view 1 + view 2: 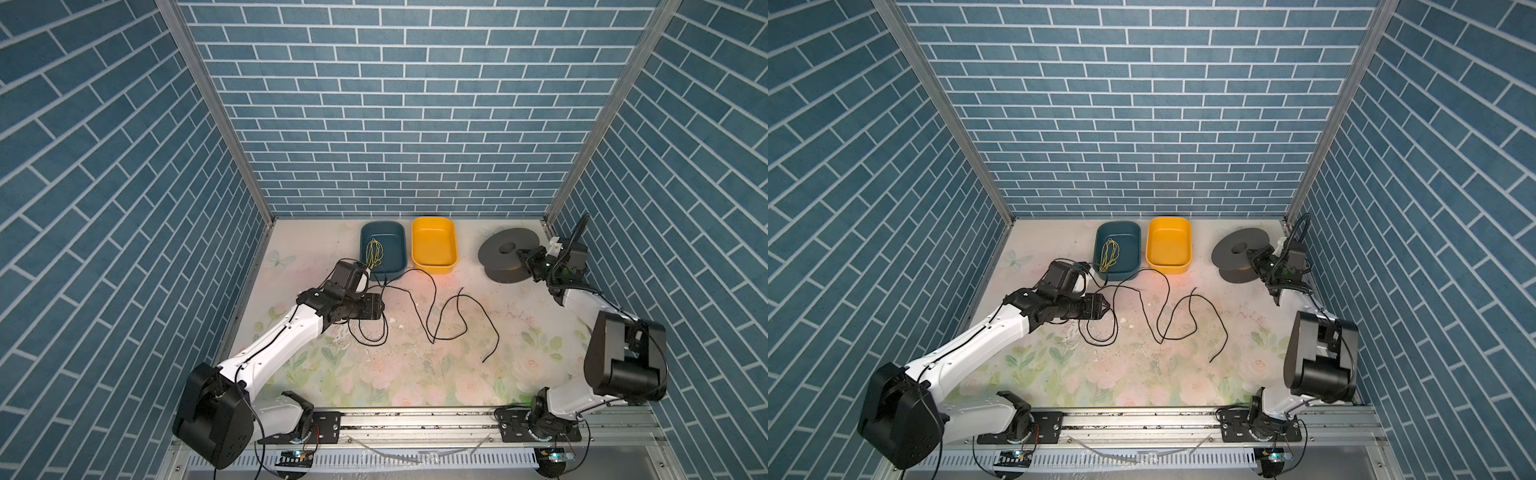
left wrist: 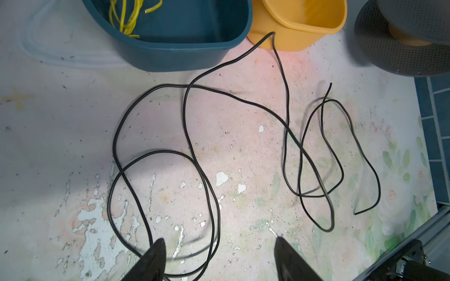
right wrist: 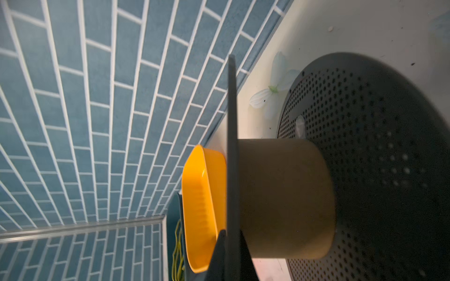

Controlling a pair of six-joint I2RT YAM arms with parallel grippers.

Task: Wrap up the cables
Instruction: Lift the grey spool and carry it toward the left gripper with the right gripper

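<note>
My fingers are pinching the grey spool's edge, leaving its tan core (image 3: 285, 199) free. I should keep carrying the spool with my right gripper until it stands by the black cord (image 1: 461, 296).
The cables are one thin black cord (image 1: 498, 338) (image 1: 1226, 332) lying in loose loops across the middle of the floral table. My left gripper (image 1: 382, 307) (image 1: 1106, 309) hovers low over the cord's left loops, open. In the left wrist view the loops (image 2: 184, 114) pass under and between the spread fingers of that gripper (image 2: 219, 239), and nothing is gripped. At the back right a dark grey spool (image 1: 498, 249) (image 1: 1229, 249) hangs in the air. My right gripper (image 1: 519, 252) (image 1: 1250, 252) (image 3: 232, 243) is shut on the thin edge of its upper flange (image 3: 231, 146), next to the tan core (image 3: 285, 194).
A teal bin (image 1: 382, 224) holding yellow strands (image 1: 374, 253) and a yellow bin (image 1: 434, 220) stand side by side at the back middle. The cord's far loop touches the foot of the yellow bin (image 2: 289, 41). Blue brick walls close three sides; a metal rail (image 1: 415, 419) runs along the front.
</note>
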